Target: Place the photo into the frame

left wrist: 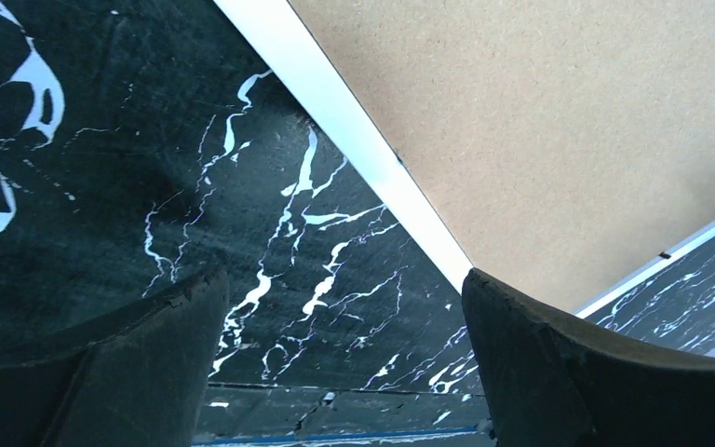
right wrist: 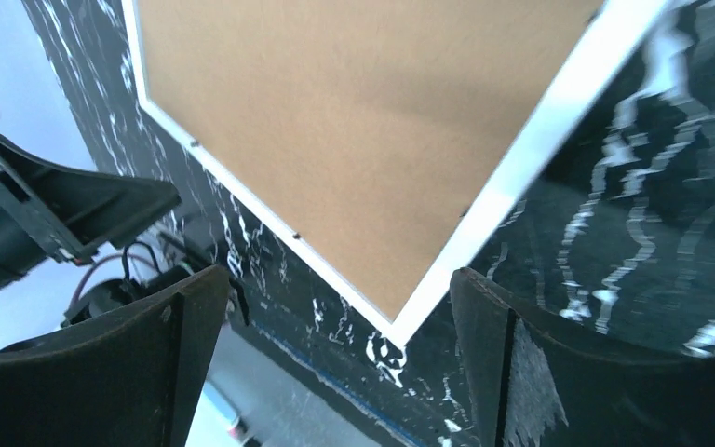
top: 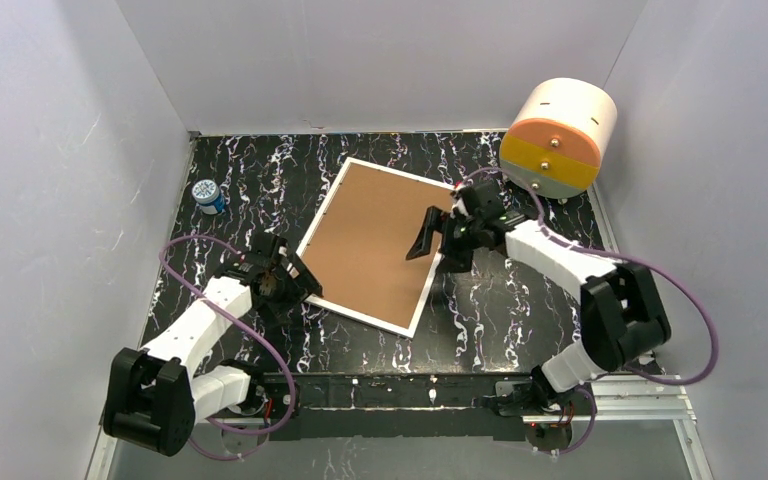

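The frame lies at a slant with its long sides point(top: 324, 213) pointing away from me, so my right gripper needs to push the frame's far short side point(top: 400, 173) and turn the frame crosswise.
The frame point(top: 372, 243) lies flat on the black marbled table, brown fibreboard back up, narrow white rim around it. The photo is not in view. My left gripper point(top: 298, 282) is open and empty, low at the frame's near left rim; in the left wrist view point(left wrist: 344, 312) the rim and brown back point(left wrist: 559, 140) run past its right finger. My right gripper point(top: 438, 243) is open and empty, held over the frame's right edge. In the right wrist view point(right wrist: 340, 312) the frame's near corner point(right wrist: 400, 321) shows between the jaws.
A white-and-orange drum point(top: 558, 137) stands at the back right corner. A small blue-and-white jar point(top: 207, 195) sits at the back left. Grey walls close in three sides. The left arm point(right wrist: 56, 209) shows in the right wrist view.
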### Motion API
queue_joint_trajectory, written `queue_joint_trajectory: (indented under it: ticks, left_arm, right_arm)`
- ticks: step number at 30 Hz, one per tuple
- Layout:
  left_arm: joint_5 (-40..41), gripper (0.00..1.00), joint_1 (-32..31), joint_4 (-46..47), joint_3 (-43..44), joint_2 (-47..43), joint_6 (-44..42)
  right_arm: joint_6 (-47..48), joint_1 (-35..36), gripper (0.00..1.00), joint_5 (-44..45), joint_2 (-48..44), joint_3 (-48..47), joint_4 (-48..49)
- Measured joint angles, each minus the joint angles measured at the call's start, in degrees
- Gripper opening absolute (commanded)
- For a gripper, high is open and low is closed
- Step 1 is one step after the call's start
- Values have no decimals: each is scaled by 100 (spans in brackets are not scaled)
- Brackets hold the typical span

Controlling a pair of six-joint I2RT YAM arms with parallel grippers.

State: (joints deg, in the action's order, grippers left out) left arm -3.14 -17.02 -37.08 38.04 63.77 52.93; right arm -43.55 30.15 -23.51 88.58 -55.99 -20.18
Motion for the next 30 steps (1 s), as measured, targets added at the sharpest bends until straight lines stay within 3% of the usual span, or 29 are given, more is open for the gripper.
queue_joint_trajectory:
  ticks: [6,15,21,30]
  left_arm:
    - [-68,86,0,496,-236,0,334]
    - [164,86,0,1340,-1023,-612,907]
    - [232,87,0,1902,-1191,-527,960]
    - [31,87,2,2898,-1209,2,885]
  right_arm:
    - [691,-741,95,459,-122,-669,-468]
    - [1821,-1025,95,1134,2723,-3871,-98]
    - [2441,-1198,94,1268,4533,-6019,-76]
    - [3123,-1215,94,1392,5082,-6210,-243]
